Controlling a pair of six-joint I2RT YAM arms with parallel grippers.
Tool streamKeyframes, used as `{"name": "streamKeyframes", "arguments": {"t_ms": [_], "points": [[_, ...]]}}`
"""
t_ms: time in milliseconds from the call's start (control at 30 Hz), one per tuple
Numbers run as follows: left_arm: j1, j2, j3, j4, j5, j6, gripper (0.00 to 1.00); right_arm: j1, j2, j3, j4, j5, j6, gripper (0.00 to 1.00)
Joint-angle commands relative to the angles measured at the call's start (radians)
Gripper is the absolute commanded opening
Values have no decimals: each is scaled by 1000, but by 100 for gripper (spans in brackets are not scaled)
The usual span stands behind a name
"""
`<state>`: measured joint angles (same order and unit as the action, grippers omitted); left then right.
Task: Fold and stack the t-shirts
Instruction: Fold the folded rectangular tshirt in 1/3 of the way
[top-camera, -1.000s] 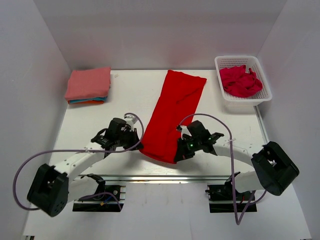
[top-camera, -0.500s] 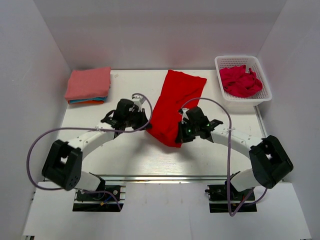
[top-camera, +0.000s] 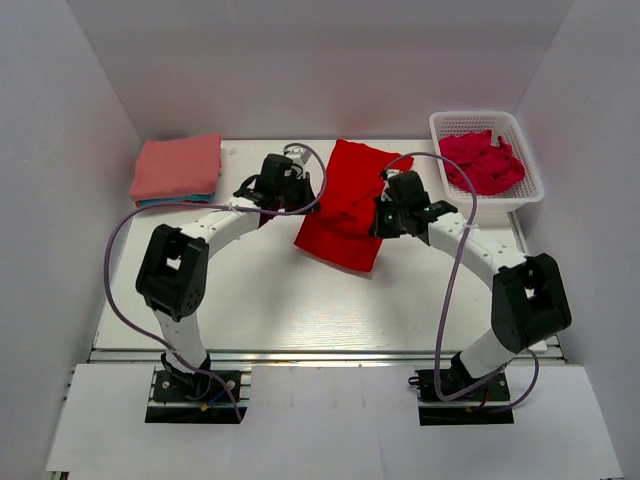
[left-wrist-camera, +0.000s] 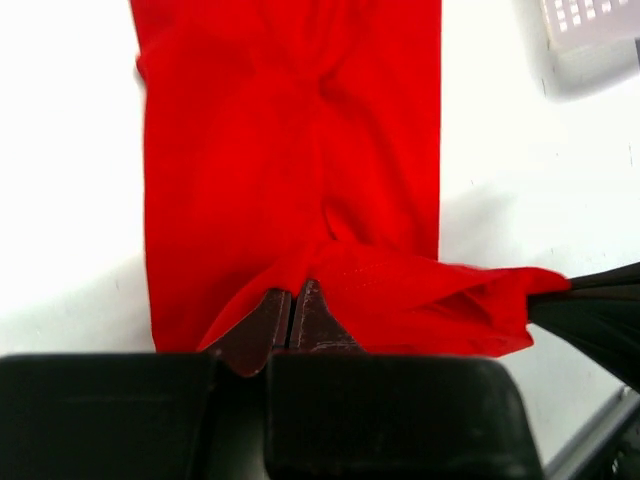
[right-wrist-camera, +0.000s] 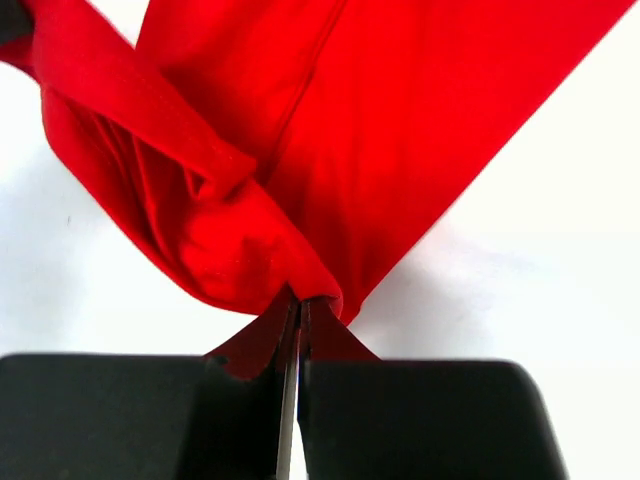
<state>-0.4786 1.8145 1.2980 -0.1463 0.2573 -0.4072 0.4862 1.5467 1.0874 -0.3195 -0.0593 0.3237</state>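
The hem's held corner (right-wrist-camera: 318, 284) is in line with the red t-shirt's side edge, so the robot's right gripper goes on carrying it toward the t-shirt's far end (top-camera: 368, 158) until the hem is flat.
A bright red t-shirt (top-camera: 348, 200) lies as a long strip on the white table (top-camera: 250, 290), its near end lifted and doubled back over the far part. My left gripper (top-camera: 300, 192) is shut on the near left corner of the red t-shirt (left-wrist-camera: 290, 170). My right gripper (top-camera: 382, 212) is shut on the near right corner of the red t-shirt (right-wrist-camera: 390, 130). In the left wrist view the held hem sags between the two grippers. A folded stack with a salmon-pink t-shirt (top-camera: 177, 167) on top sits at the far left, teal and orange edges showing beneath it. A crimson-pink t-shirt (top-camera: 480, 162) lies crumpled in the basket.
A white plastic lattice basket (top-camera: 528, 190) stands at the far right corner of the table. White walls close in the table at the back and on both sides. Purple cables loop from both arms over the table.
Both grippers have carried the near end of the red t-shirt away from the front edge toward the back, doubling it over the far half. The arms have stretched out.
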Motion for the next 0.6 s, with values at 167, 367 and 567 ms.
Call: {"name": "streamKeyframes", "arguments": {"t_ms": [167, 367, 567], "points": [[23, 95, 173, 34, -12, 34, 0, -86, 87, 118, -10, 7, -25, 0], [41, 166, 245, 60, 19, 47, 0, -132, 108, 138, 51, -8, -17, 0], [60, 241, 320, 73, 49, 47, 0, -161, 185, 206, 73, -42, -28, 0]]}}
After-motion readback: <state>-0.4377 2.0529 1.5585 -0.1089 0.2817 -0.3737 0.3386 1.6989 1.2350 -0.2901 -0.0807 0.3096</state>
